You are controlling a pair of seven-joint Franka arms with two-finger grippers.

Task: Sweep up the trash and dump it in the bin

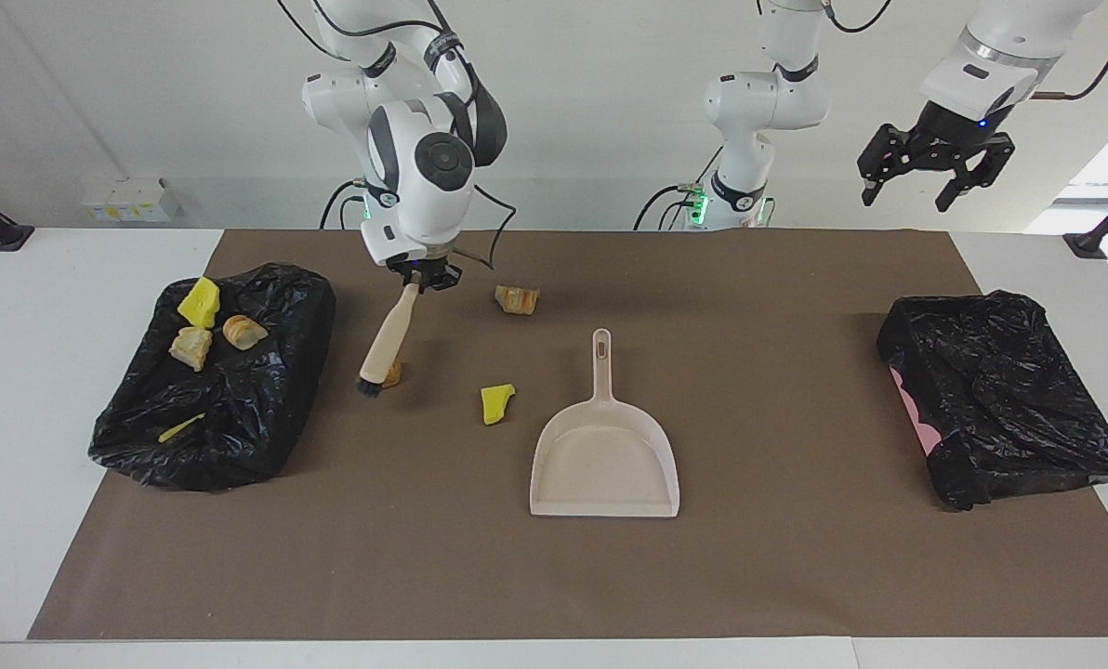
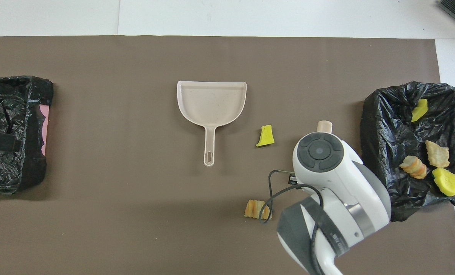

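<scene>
The mat is clear around the beige dustpan's handle [image 2: 210, 139], and the handle points toward the robots. My left gripper should move next until its open fingers are on both sides of the handle [image 2: 209, 153].
My right gripper [image 1: 417, 277] is shut on the top of a beige brush [image 1: 389, 336] that slants down toward the right arm's end of the table. Its black bristles [image 1: 366, 386] rest on the mat against an orange-brown trash chunk [image 1: 393, 373], mostly hidden by the brush. A yellow chunk [image 1: 496, 403] [image 2: 265, 136] lies beside the beige dustpan [image 1: 605, 460] [image 2: 211, 101]. A striped orange chunk [image 1: 517, 298] [image 2: 254, 209] lies nearer to the robots. The bin [image 1: 266, 409] [image 2: 376, 152], lined in black, holds several chunks. My left gripper [image 1: 930, 177] hangs open and high over the left arm's end.
A second black-lined bin [image 1: 1000, 400] [image 2: 13, 130] with a pink edge stands at the left arm's end of the table. A brown mat [image 1: 796, 576] covers the table. In the overhead view the right arm's wrist [image 2: 319, 151] hides the orange-brown chunk.
</scene>
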